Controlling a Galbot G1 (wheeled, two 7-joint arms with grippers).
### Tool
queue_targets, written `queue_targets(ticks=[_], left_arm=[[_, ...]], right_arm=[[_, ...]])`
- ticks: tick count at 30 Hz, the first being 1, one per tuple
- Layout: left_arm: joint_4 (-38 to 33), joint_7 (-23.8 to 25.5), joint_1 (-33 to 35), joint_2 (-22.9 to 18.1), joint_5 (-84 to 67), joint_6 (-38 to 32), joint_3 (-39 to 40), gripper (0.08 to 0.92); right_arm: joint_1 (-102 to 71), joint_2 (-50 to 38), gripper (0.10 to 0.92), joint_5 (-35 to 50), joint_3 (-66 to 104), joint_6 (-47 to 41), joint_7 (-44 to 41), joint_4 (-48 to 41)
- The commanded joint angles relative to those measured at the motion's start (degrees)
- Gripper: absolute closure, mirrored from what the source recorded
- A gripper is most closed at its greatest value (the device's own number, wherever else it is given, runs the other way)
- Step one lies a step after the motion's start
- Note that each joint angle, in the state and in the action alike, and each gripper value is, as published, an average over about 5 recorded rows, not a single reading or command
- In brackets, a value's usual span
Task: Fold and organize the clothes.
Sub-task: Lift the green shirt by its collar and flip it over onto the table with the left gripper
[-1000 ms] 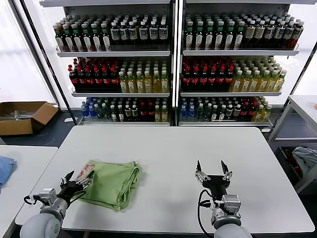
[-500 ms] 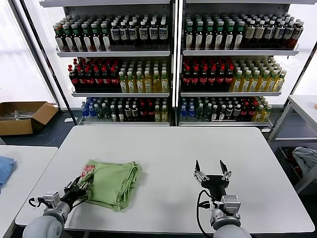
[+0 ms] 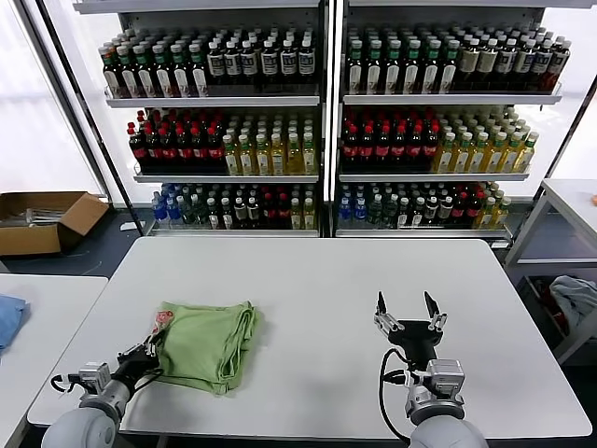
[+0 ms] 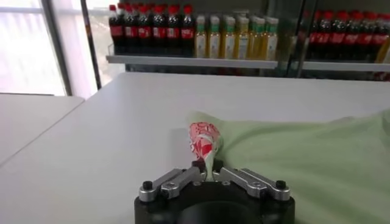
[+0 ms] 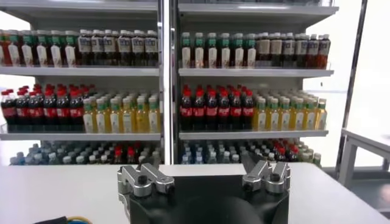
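Observation:
My left gripper is holding the shirt's pinched corner, and the green shirt lies with its red-and-white print (image 3: 163, 320) underneath. Next, my left gripper brings that corner over the shirt's opposite edge (image 3: 247, 334) to turn the shirt face up.
A light green polo shirt (image 3: 207, 342) lies folded on the white table (image 3: 317, 280), left of the middle. A red-and-white print (image 3: 164, 319) shows at its far left corner. My left gripper (image 3: 145, 356) is shut on the left edge of the shirt, low at the table's front left. In the left wrist view the pinched cloth rises from the gripper (image 4: 206, 168) to the print (image 4: 202, 139), with the shirt (image 4: 298, 158) spreading beyond. My right gripper (image 3: 405, 310) is open and empty, held above the table's front right, fingers pointing forward, toward the shelves. In the right wrist view it (image 5: 204, 176) holds nothing.
Shelves of bottles (image 3: 317, 131) stand behind the table. A second table (image 3: 37, 327) at the left carries a blue cloth (image 3: 7, 317). A cardboard box (image 3: 42, 219) sits on the floor at far left. Another table and a grey cloth (image 3: 574, 299) are at the right.
My left gripper has come down and shut on the shirt's left edge; the shirt has shifted slightly left and flattened. The right gripper moved slightly right.

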Motion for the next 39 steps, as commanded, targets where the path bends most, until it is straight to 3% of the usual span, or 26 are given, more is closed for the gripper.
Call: queue_targets(ticks=[1, 8, 14, 22, 30, 32, 35, 39], left_arm=[[-2.59, -2.49, 1.38, 10.01, -4.75, 0.22, -13.54, 0.896], [-0.85, -2.78, 1.99, 19.43, -7.34, 0.58, -23.16, 0.896], [-3.54, -2.62, 2.47, 19.88, -5.68, 0.44, -24.09, 0.896], [-14.36, -2.99, 4.98, 9.41, -1.68, 0.55, -12.32, 0.896], [-32.6, -11.17, 3.77, -4.81, 4.11, 5.41, 13.11, 0.896], [-32.54, -11.49, 3.03, -7.43, 8.73, 5.85, 20.42, 0.896], [-26.81, -10.87, 1.56, -10.69, 15.05, 5.6, 28.51, 0.896], [-18.08, -10.57, -1.68, -13.25, 17.58, 5.6, 32.59, 0.896]], right_arm=[[0.79, -0.14, 0.203, 0.89, 0.65, -0.86, 0.39, 0.64], [1.21, 0.27, 0.203, 1.43, 0.31, -0.63, 0.35, 0.35], [1.28, 0.61, 0.203, 1.42, 0.06, -0.53, 0.41, 0.33], [-1.43, 1.17, 0.203, 0.69, 1.06, 0.73, 0.29, -0.26], [-5.63, 1.71, 0.203, -1.22, 3.72, 1.82, 0.14, -0.2], [-6.3, 2.1, 0.203, -1.9, 4.0, 1.85, 0.14, -0.15], [-7.04, 3.0, 0.203, -3.11, 3.97, 1.95, 0.15, -0.22], [-8.04, 4.79, 0.203, -5.04, 3.07, 2.2, 0.03, -0.44]])
